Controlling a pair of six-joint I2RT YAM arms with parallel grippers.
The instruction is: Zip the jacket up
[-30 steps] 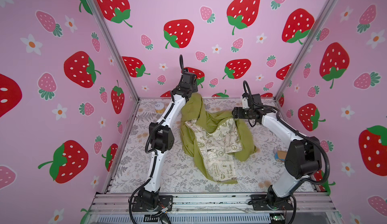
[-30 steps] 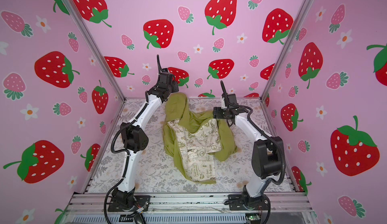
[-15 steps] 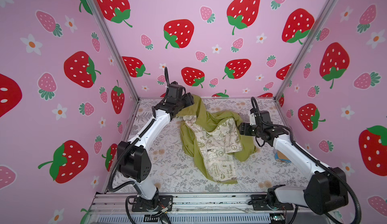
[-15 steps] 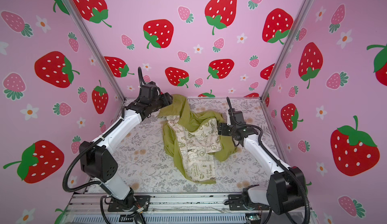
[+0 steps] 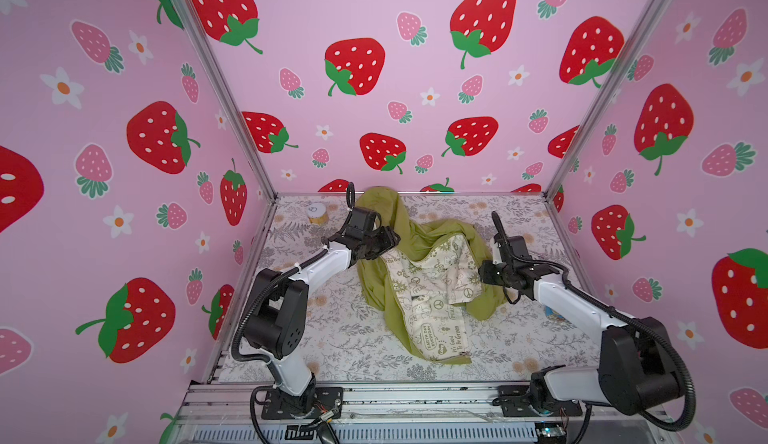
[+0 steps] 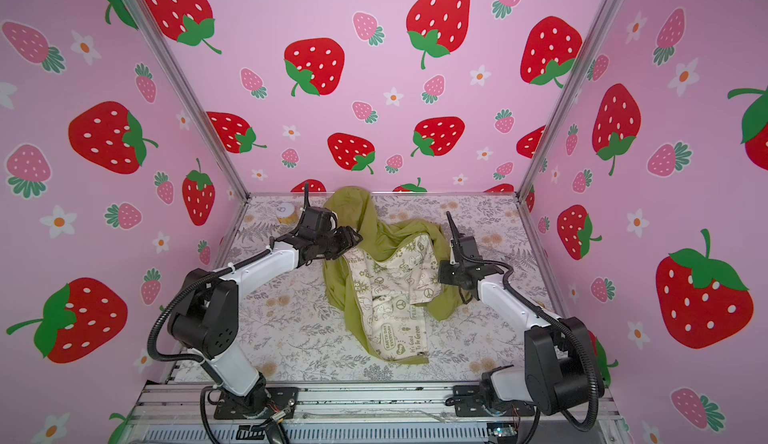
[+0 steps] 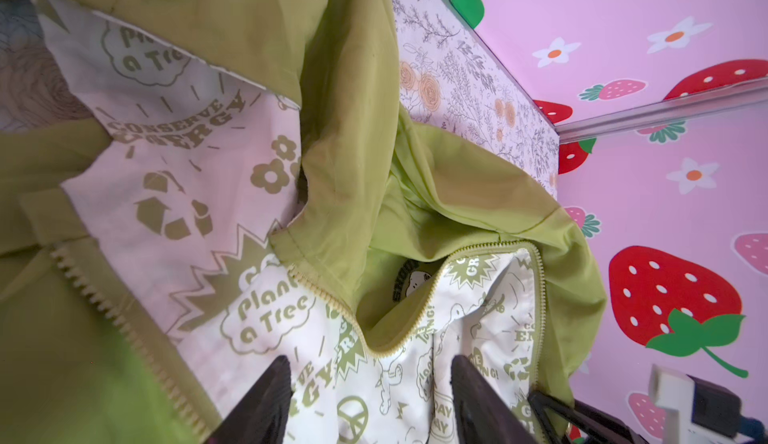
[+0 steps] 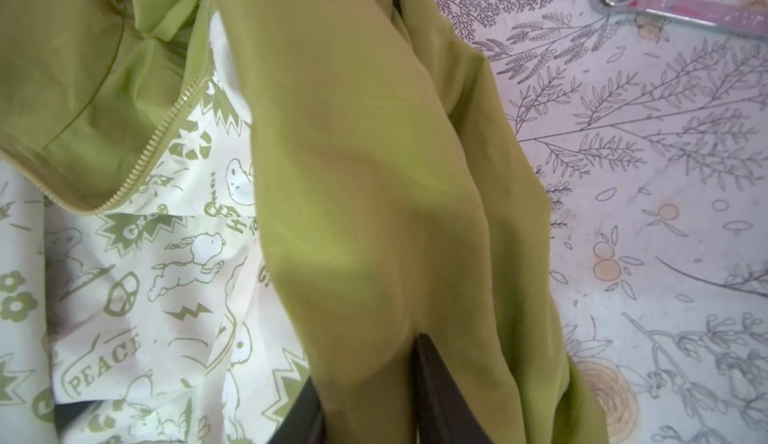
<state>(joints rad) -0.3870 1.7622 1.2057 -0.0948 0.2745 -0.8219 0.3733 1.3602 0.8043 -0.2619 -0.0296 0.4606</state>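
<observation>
I should first use my right gripper to spread the green sleeve (image 8: pixel 360 188) out and away, because it lies bunched along the front panel, and then pull the zipper edge (image 7: pixel 540 308) over the lining.
The olive-green jacket (image 5: pixel 428 288) (image 6: pixel 386 292) lies crumpled mid-table, its cream printed lining facing up and its front unzipped. In the wrist views, zipper teeth (image 7: pixel 332 300) (image 8: pixel 158 139) run along the separated edges; no pull shows. My left gripper (image 5: pixel 388 240) (image 6: pixel 353 238) (image 7: pixel 370 363) hovers at the jacket's back-left part, open, with its fingers spread over the lining. My right gripper (image 5: pixel 482 273) (image 6: pixel 442 273) (image 8: pixel 365 375) is at the jacket's right side, shut on a fold of green fabric (image 8: pixel 353 172).
A metal wrench (image 8: pixel 685 10) lies on the floral table cover behind the right gripper. A small round container (image 5: pixel 318 213) stands at the back left corner. A small blue object (image 5: pixel 555 315) lies under the right arm. Pink strawberry walls close in three sides.
The left arm has swung down from high at the back to the jacket's back-left part. The right arm has drawn forward and its jaws have shut on the green fabric.
</observation>
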